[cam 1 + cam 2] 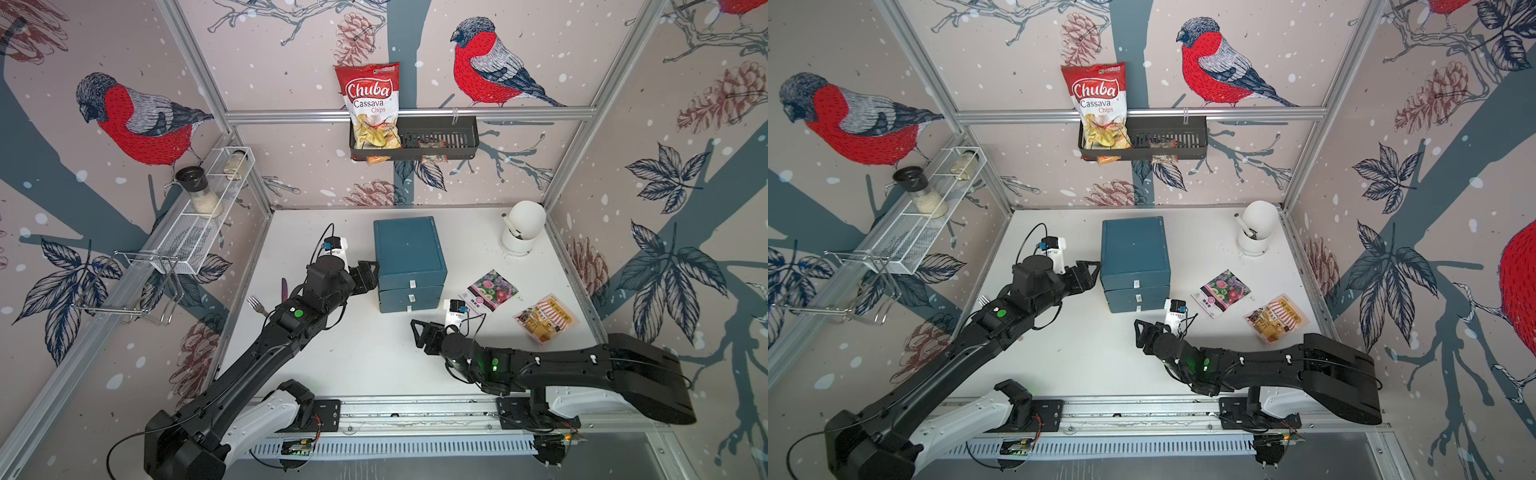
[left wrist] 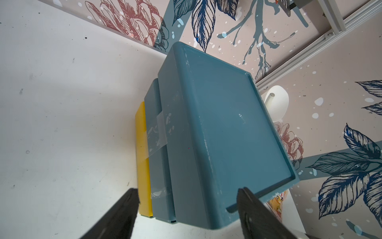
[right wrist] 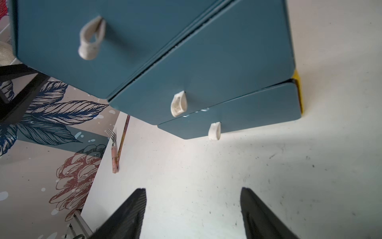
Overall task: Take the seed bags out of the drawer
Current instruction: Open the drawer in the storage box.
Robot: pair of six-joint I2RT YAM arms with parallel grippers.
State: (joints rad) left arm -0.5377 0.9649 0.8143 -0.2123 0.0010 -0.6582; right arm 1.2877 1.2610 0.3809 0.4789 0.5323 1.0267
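Observation:
My left gripper is at the drawer unit's side [image 1: 378, 264], away from the drawer handles, so it should brace the drawer unit while my right gripper pulls the bottom loop handle [image 1: 409, 308].
The teal drawer unit [image 1: 409, 253] [image 1: 1133, 249] stands mid-table, its three drawer fronts with white loop handles [image 3: 178, 103] facing the right wrist camera. Two seed bags lie on the table to its right: a white one with pink-purple flowers [image 1: 492, 291] [image 1: 1223, 293] and an orange-yellow one with a striped awning [image 1: 545, 318] [image 1: 1277, 319]. My left gripper [image 1: 371, 275] [image 1: 1090, 274] [image 2: 188, 190] is at the unit's left side, jaws wide astride its top corner; contact is unclear. My right gripper [image 1: 417, 334] [image 1: 1139, 332] [image 3: 193, 189] hangs open and empty over bare table before the drawers.
A fork [image 1: 257, 305] [image 3: 112, 142] and a purple-handled utensil [image 1: 284, 289] lie left of my left arm. A white pot [image 1: 521, 228] stands at the back right. A black wall basket [image 1: 457, 133] holds the red Chuba bag [image 1: 370, 99]. A wire shelf [image 1: 199, 224] with jars hangs on the left wall.

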